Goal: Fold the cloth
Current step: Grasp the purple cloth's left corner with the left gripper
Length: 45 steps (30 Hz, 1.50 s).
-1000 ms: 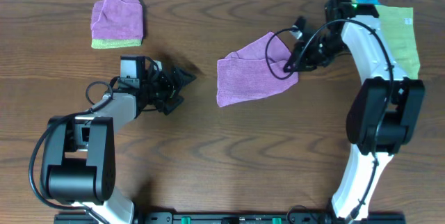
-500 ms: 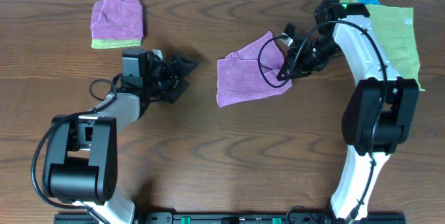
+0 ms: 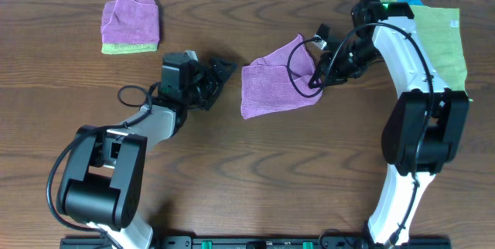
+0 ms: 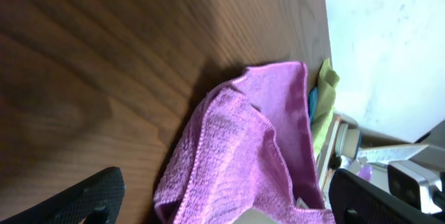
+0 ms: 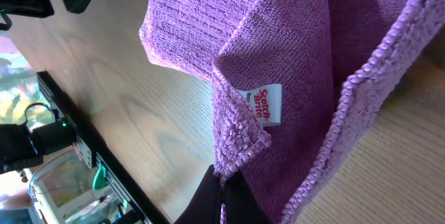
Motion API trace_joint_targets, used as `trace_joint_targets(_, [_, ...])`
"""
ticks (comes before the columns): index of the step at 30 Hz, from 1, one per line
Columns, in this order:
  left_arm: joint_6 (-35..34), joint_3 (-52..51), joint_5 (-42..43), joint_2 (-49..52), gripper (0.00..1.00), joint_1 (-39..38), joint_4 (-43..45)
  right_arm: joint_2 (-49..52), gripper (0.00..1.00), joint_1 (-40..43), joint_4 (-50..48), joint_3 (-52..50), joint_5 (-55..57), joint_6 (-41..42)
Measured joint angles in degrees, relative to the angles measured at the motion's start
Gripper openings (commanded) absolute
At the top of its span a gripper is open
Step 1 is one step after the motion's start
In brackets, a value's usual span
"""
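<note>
I should pinch the cloth's opposite end [image 3: 248, 72] with my left gripper before both grippers lift, because the lilac cloth lies doubled over with only one corner in my right gripper.
The lilac cloth [image 3: 272, 85] lies partly folded on the wooden table at mid-right, with its right corner lifted. My right gripper [image 3: 317, 79] is shut on that corner. In the right wrist view the closed fingertips [image 5: 224, 193] pinch the cloth's [image 5: 313, 50] hem just below its white tag [image 5: 266, 104]. My left gripper [image 3: 222, 84] is open and empty, a short way left of the cloth's left edge. In the left wrist view the cloth [image 4: 257, 147] fills the space between the two spread black fingers [image 4: 76, 196].
A folded purple cloth on a yellow-green one [image 3: 130, 23] sits at the far left. A spread yellow-green cloth [image 3: 447, 36] and a bright blue cloth [image 3: 407, 1] lie at the far right under the right arm.
My left gripper has moved right, close to the cloth's left edge. My right gripper shifted slightly left, still holding the corner.
</note>
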State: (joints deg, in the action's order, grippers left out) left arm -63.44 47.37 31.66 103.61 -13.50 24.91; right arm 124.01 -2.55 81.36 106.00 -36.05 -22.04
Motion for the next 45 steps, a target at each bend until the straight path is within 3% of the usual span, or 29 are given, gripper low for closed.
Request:
trace_joint_targets(9, [-5.75,2.54,1.66,10.51,0.97,-1.70,11.19,0.00,0.01,-0.02,-0.02,0.00,-0.42,0.02])
trace_joint_targets(23, [-7.32,9.14,5.75,12.55,0.98,-3.67,10.99,0.00,0.02,-0.02,-0.59,0.00,-0.42,0.00])
trace_joint_targets(31, [-4.81,9.18,7.19,12.55,1.00,-4.50,7.04,0.00,0.01,-0.02,-0.59,0.00,-0.42,0.00])
trace_joint_targets(35, [-2.10,9.18,9.90,12.55,1.00,-2.47,7.02,0.00,0.02,-0.02,-0.55,0.00,-0.42,0.00])
trace_joint_targets(38, [-0.44,9.42,11.91,12.55,0.95,0.15,6.99,0.00,0.02,-0.02,-0.57,0.00,-0.42,0.00])
trace_joint_targets(45, [0.72,9.88,13.60,12.55,0.96,1.40,6.75,0.00,0.02,-0.02,-0.63,0.00,-0.42,0.00])
